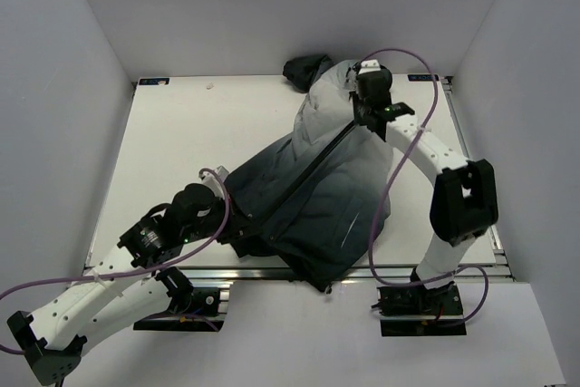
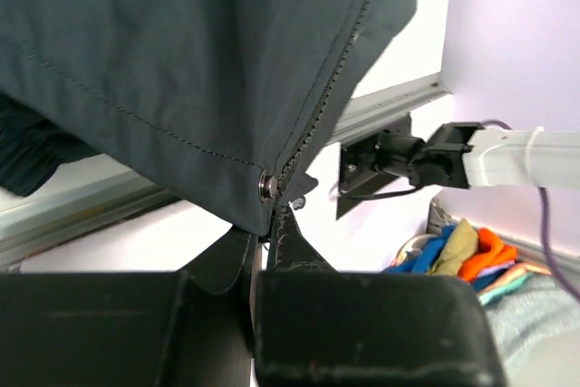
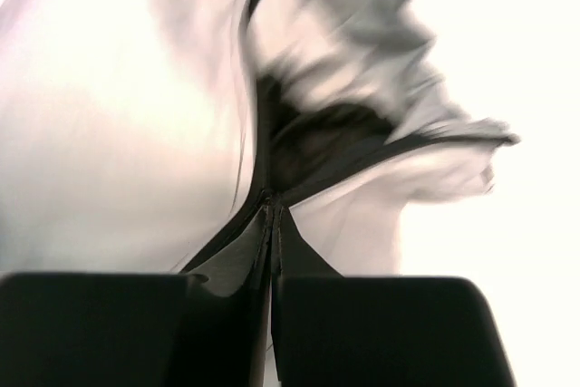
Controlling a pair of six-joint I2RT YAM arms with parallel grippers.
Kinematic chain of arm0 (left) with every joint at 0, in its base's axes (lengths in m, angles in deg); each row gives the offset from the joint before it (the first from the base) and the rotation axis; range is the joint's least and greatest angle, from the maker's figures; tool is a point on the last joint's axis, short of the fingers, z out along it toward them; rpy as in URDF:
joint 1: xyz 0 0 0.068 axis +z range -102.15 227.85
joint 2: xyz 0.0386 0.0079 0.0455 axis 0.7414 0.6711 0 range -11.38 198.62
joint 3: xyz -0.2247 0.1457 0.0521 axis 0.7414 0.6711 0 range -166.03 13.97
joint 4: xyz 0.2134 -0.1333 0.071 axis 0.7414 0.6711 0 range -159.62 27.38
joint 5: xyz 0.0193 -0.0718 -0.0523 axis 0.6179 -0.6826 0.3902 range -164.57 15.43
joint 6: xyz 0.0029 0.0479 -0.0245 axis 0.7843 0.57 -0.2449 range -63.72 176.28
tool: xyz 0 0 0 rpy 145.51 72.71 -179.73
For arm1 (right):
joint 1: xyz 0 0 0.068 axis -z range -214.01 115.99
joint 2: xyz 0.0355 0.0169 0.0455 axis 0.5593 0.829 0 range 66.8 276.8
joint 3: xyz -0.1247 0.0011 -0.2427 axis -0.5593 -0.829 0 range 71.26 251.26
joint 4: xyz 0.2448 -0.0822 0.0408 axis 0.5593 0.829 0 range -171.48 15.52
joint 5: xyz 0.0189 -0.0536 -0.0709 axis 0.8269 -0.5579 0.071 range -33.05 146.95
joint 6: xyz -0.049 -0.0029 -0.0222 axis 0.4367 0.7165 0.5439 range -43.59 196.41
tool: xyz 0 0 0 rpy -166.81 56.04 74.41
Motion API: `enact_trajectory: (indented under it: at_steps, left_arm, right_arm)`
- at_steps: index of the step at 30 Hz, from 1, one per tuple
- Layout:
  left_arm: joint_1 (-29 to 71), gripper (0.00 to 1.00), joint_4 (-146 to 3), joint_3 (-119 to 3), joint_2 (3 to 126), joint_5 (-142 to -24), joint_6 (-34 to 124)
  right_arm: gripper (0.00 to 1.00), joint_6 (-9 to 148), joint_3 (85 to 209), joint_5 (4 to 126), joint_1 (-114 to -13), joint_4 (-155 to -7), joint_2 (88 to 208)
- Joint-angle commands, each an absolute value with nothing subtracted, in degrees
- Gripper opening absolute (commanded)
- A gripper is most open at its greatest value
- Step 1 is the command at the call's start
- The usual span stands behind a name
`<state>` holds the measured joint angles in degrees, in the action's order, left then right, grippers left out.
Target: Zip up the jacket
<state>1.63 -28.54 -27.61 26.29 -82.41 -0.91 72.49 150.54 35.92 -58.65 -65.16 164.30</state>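
My right gripper carries on pulling toward the collar (image 3: 333, 129) until the pull gets to the top, because the zipper (image 1: 311, 169) runs in a straight line from the held hem to the pull.
The jacket (image 1: 317, 188) lies across the table, light grey at the far end and dark charcoal near the front edge. Its dark zipper (image 1: 313, 165) runs diagonally from near left to far right. My left gripper (image 1: 237, 221) is shut on the jacket's bottom hem beside a metal snap (image 2: 268, 186), at the foot of the zipper (image 2: 326, 88). My right gripper (image 1: 361, 118) is shut on the zipper pull (image 3: 270, 201) at the light grey upper part, where the two zipper sides (image 3: 254, 61) still part above it. The right wrist view is blurred.
The table's front aluminium rail (image 2: 390, 106) runs under the hem. The right arm's base (image 2: 390, 156) and a heap of coloured cloth (image 2: 462, 251) show beyond the table in the left wrist view. White walls enclose the table (image 1: 181, 142) on three sides.
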Motion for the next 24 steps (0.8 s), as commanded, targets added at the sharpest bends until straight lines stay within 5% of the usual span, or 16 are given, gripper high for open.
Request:
enact_trajectory:
  at_steps: [1,14,24]
  left_arm:
    - [1.53,0.0,-21.9,-27.43,25.53,-81.43,-2.78]
    - [1.62,0.0,-10.12,-32.26,32.21,-71.76,-8.14]
    - [1.88,0.0,-9.42,-31.21,33.8,-72.29,-9.2]
  right_arm:
    - [0.0,76.15,160.54,30.77,-52.04,-71.98,170.22]
    - [0.0,82.18,204.36,24.79,-37.7,-69.43,202.58]
    - [0.0,89.16,205.21,21.01,-37.87,-79.45,206.81]
